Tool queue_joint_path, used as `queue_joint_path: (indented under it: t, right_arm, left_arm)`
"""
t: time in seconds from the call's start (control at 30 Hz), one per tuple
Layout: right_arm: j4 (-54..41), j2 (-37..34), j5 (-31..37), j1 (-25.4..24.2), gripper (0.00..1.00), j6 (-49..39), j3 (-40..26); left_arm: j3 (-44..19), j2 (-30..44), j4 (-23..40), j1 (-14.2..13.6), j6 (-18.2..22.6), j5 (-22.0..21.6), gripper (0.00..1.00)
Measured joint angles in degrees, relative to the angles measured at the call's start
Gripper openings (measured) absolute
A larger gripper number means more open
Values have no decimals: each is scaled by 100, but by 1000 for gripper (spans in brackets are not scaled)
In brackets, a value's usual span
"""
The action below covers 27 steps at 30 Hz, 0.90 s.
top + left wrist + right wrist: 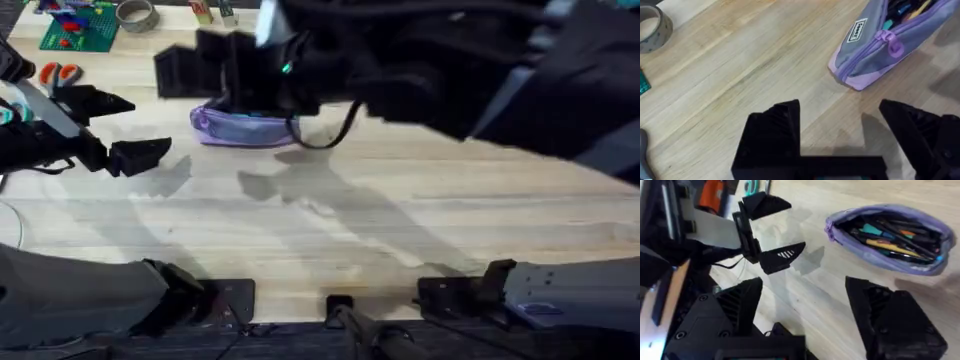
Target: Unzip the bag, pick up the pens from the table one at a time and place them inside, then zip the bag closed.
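Observation:
Pens are crowding the bag's far end. The purple zipper pull will close most of the bag's opening when I pull, but it will leave a gap at that end.
The lavender bag lies on the table at the back, left of centre. Its zipper is open in the right wrist view, and the bag holds several pens, dark and coloured ones. The purple zipper pull sits near the bag's end. My right gripper hovers open above the bag's left end, nothing between its fingers. To the bag's left, a short way off, my left gripper is open and empty; it also shows as the left gripper in the right wrist view.
A green baseplate with bricks and a tape roll sit at the back left. Orange-handled scissors lie near the left arm. Bare tabletop stretches across the middle and front. The right arm crosses above the back right.

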State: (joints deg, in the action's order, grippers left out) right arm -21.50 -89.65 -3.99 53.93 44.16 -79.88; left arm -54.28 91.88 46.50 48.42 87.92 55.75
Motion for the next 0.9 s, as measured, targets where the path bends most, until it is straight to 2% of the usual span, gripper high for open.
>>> queue_joint_path:
  t: [0.17,0.33,0.43,0.57,0.9]
  right_arm:
    - [166,-320,190,286,997,-2,0]
    - [565,-599,335,341,997,-88,0]
    - [647,-855,687,406,997,-111,0]
    - [844,-1092,834,586,997,-114,0]
    - [1078,-1137,915,770,997,-114,0]
  left_arm:
    - [0,0,0,0,1,1,993]
    - [0,0,0,0,0,0,993]
    - [0,0,0,0,2,1,993]
    - [0,0,0,0,2,2,993]
    - [0,0,0,0,2,1,993]
